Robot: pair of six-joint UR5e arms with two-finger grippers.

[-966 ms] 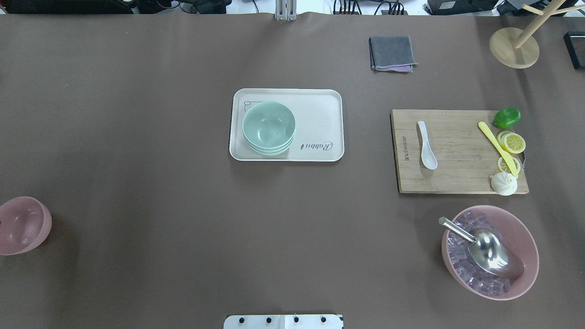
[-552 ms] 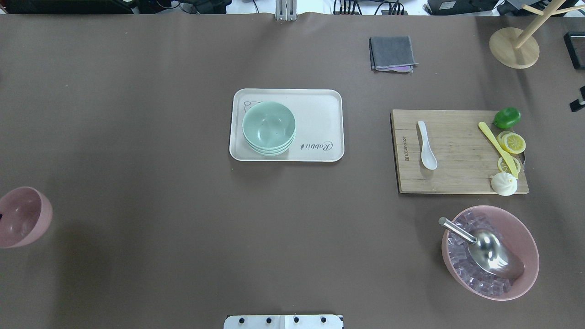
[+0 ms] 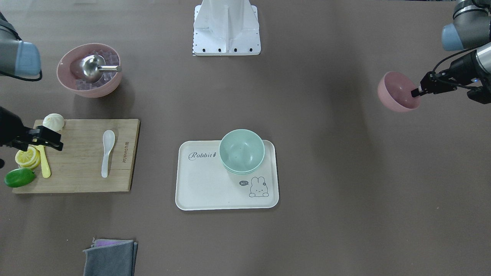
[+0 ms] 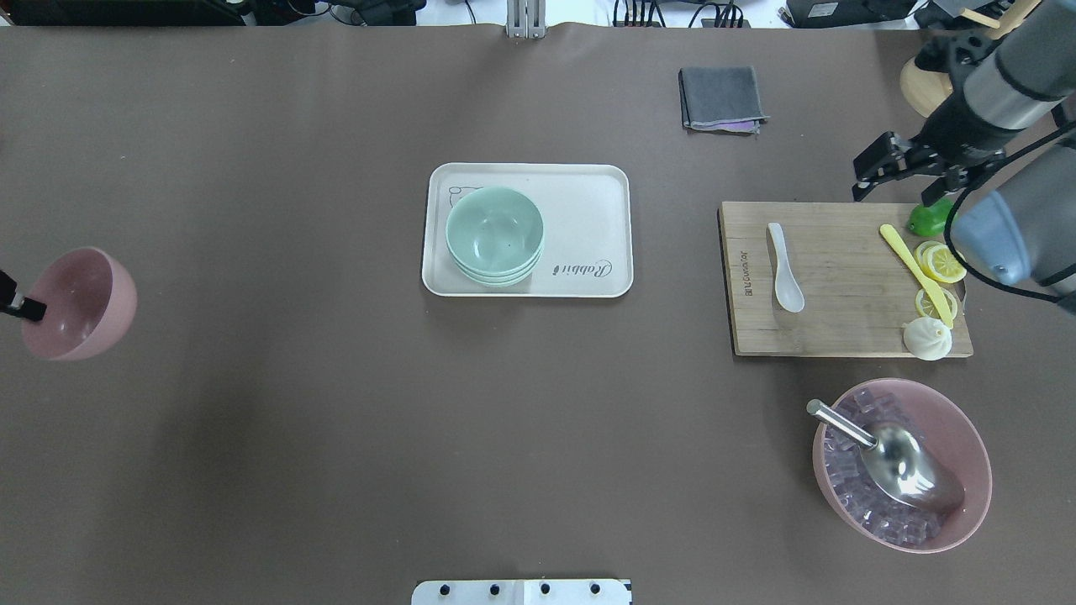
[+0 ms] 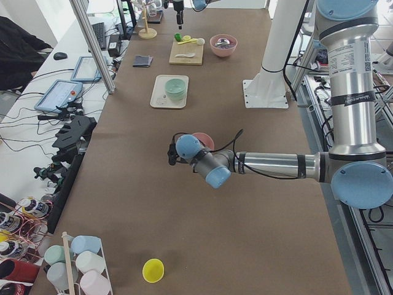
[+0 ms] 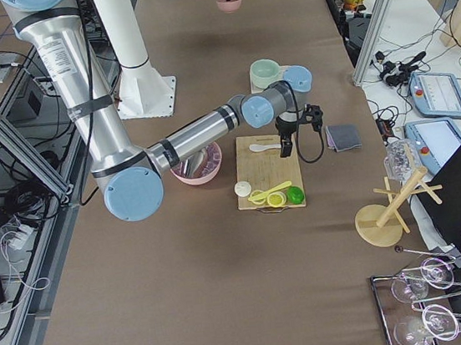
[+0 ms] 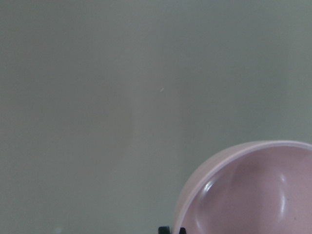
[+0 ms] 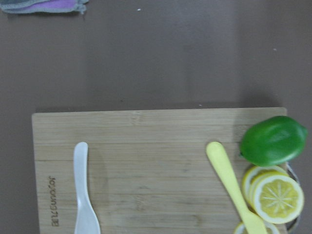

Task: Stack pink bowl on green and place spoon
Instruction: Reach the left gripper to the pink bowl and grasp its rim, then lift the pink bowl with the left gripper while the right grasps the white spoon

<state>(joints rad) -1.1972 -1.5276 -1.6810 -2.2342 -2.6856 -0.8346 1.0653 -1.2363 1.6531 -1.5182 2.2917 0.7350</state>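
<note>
I expect the spoon's handle to stick out over the pink bowl's rim when I lower the white spoon in, because the spoon looks longer than the small pink bowl is wide.
My left gripper is shut on the rim of the small pink bowl and holds it tilted above the table at the far left; the bowl also shows in the front view and the left wrist view. Stacked green bowls sit on the left part of the white tray. The white spoon lies on the wooden cutting board. My right gripper is open and empty above the board's far right edge, apart from the spoon.
On the board's right side lie a yellow knife, lemon slices, a lime and a white bun. A large pink bowl with ice cubes and a metal scoop stands front right. A grey cloth lies behind.
My left gripper has carried the pink bowl away from the robot and a little toward the centre. My right arm has come into the overhead view above the cutting board's far edge.
</note>
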